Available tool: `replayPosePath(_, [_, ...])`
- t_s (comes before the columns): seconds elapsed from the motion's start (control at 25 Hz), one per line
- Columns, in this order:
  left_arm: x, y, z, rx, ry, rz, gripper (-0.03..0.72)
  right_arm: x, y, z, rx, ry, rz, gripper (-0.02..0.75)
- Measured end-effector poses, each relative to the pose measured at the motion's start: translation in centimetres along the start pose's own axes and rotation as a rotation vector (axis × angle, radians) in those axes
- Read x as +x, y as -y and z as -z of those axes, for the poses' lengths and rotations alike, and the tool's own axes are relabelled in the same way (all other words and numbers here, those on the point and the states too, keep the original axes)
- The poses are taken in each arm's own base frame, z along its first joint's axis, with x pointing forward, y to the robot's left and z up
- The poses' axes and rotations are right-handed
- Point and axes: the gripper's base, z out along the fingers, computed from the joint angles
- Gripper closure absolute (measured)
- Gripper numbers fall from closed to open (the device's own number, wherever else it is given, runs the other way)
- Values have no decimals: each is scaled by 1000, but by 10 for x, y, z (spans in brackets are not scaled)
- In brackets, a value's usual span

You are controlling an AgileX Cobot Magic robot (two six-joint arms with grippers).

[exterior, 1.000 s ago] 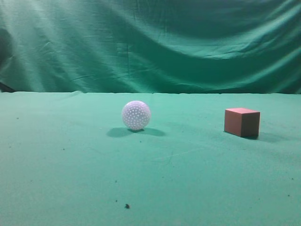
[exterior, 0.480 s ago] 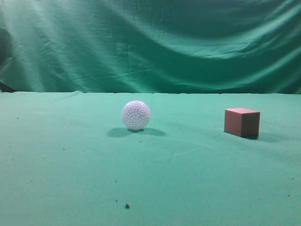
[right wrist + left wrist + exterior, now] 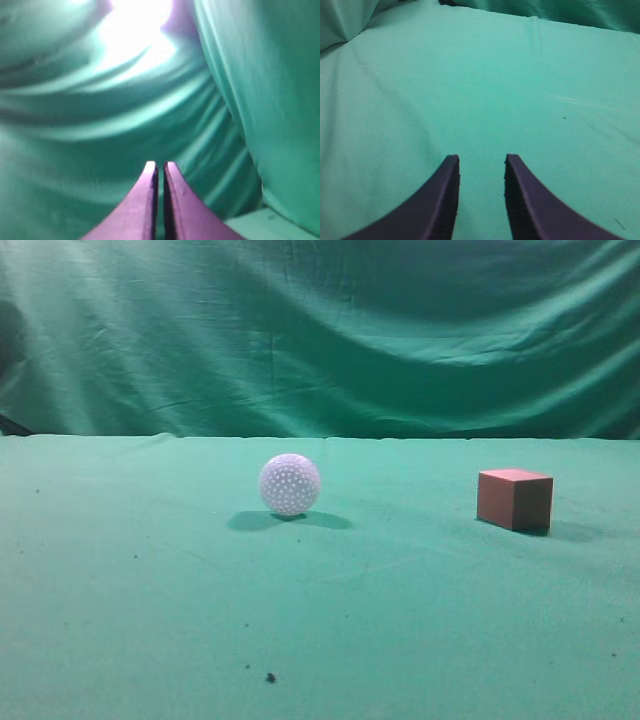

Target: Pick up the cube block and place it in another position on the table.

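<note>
Next, I tilt my right gripper down and open it around the cube block [image 3: 514, 500] before lifting, because it is closed and points at the green curtain [image 3: 155, 130].
The reddish-brown cube block [image 3: 514, 498] rests on the green table [image 3: 400, 620] at the right of the exterior view. No gripper shows in that view. In the left wrist view my left gripper [image 3: 481, 160] is open and empty over bare green cloth [image 3: 485, 90]. In the right wrist view my right gripper [image 3: 160, 166] is shut, empty, and faces the wrinkled green curtain [image 3: 100, 115]. The cube shows in neither wrist view.
A pale purple ball with white dots [image 3: 289, 484] sits on the table left of the cube, about a third of the view's width away. A dark speck [image 3: 270, 677] lies near the front. The draped green curtain [image 3: 320, 330] closes off the back.
</note>
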Motion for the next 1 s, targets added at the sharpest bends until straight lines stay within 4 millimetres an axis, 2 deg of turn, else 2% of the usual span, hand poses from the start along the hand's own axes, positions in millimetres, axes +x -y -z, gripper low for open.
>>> replayPosePath(0.12, [0, 0, 0, 0, 0, 0, 426, -18, -10, -5, -27, -58, -4, 738])
replayPosePath(0.28, [0, 0, 0, 0, 0, 0, 426, -63, -36, -15, -80, -263, -4, 738])
replayPosePath(0.36, [0, 0, 0, 0, 0, 0, 426, -72, -43, -22, -94, -382, 80, 738])
replayPosePath(0.52, [0, 0, 0, 0, 0, 0, 426, -67, -44, -37, -94, -494, 150, 738])
replayPosePath(0.68, [0, 0, 0, 0, 0, 0, 426, -59, -44, -42, -113, -580, 187, 738])
replayPosePath(1.0, [0, 0, 0, 0, 0, 0, 426, -48, -60, -57, -329, -863, 333, 738])
